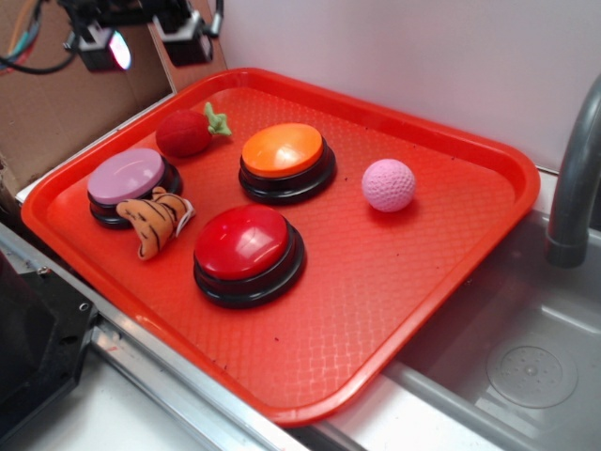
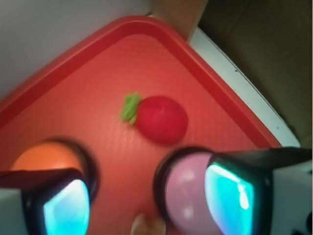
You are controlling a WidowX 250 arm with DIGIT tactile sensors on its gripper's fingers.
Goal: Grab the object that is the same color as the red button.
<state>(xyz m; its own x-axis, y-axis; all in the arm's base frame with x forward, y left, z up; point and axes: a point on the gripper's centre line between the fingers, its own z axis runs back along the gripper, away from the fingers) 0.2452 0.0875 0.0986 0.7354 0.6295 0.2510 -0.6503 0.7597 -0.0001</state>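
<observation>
The green leafy stem (image 1: pixel 217 120) sticks out from the plump end of the red plush fruit (image 1: pixel 183 134). The fruit will bring the stem along, still sticking out, when I lift.
The object, a small fuzzy red plush fruit (image 1: pixel 184 133) (image 2: pixel 161 119) with a green leafy stem, lies near the tray's far left corner. The red button (image 1: pixel 248 250), a glossy red dome on a black base, sits in the front middle of the tray; the wrist view does not show it. My gripper (image 1: pixel 148 45) (image 2: pixel 149 201) hangs high above the tray's far left corner, up and left of the fruit. Its jaws stand wide apart with nothing between them.
An orange-domed button (image 1: pixel 285 160) (image 2: pixel 46 155) and a pink-domed button (image 1: pixel 130 181) (image 2: pixel 186 196) stand on the red tray (image 1: pixel 394 310). An orange striped plush tiger (image 1: pixel 158 221) lies by the pink button. A pink dimpled ball (image 1: pixel 388 184) rests right. A sink (image 1: pixel 526 366) and grey faucet (image 1: pixel 573 188) lie right.
</observation>
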